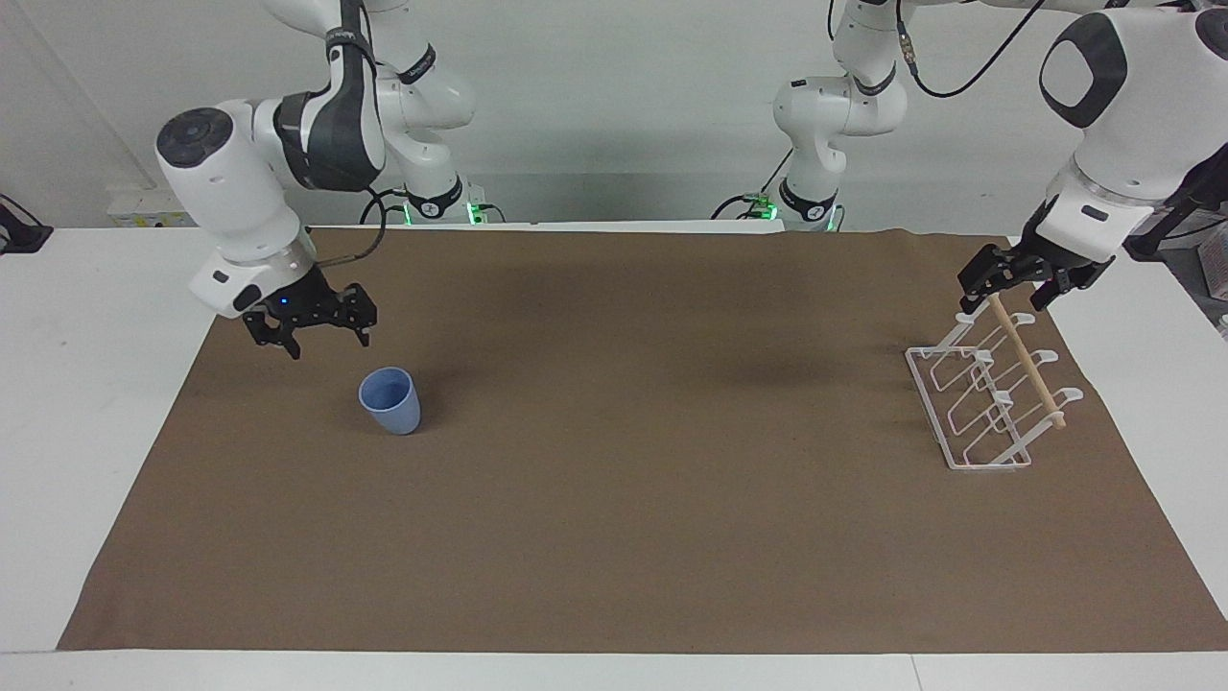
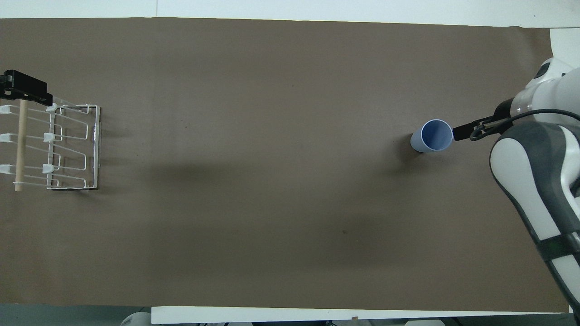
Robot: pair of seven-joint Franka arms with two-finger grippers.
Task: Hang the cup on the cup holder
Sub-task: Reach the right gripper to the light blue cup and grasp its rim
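The light-blue cup's opening (image 2: 418, 141) shows only smooth blue inside (image 2: 437, 135), so the cup should prove empty when I tip it sideways and carry it.
The light-blue cup (image 1: 390, 401) stands upright and open end up on the brown mat, toward the right arm's end; it also shows in the overhead view (image 2: 436, 135). My right gripper (image 1: 329, 344) is open and empty, low over the mat just beside the cup and apart from it. In the overhead view one of its fingers (image 2: 462, 132) shows by the cup's rim. The white wire cup holder (image 1: 969, 413) (image 2: 72, 145) stands at the left arm's end with its wooden dowel (image 1: 1027, 363) on top. My left gripper (image 1: 1003, 301) (image 2: 25, 88) is open over the dowel's end farthest from the robots.
The brown mat (image 1: 614, 537) covers most of the white table (image 1: 86, 384). The right arm's forearm (image 2: 539, 181) reaches over the mat's edge at its end. Nothing else stands on the mat between cup and holder.
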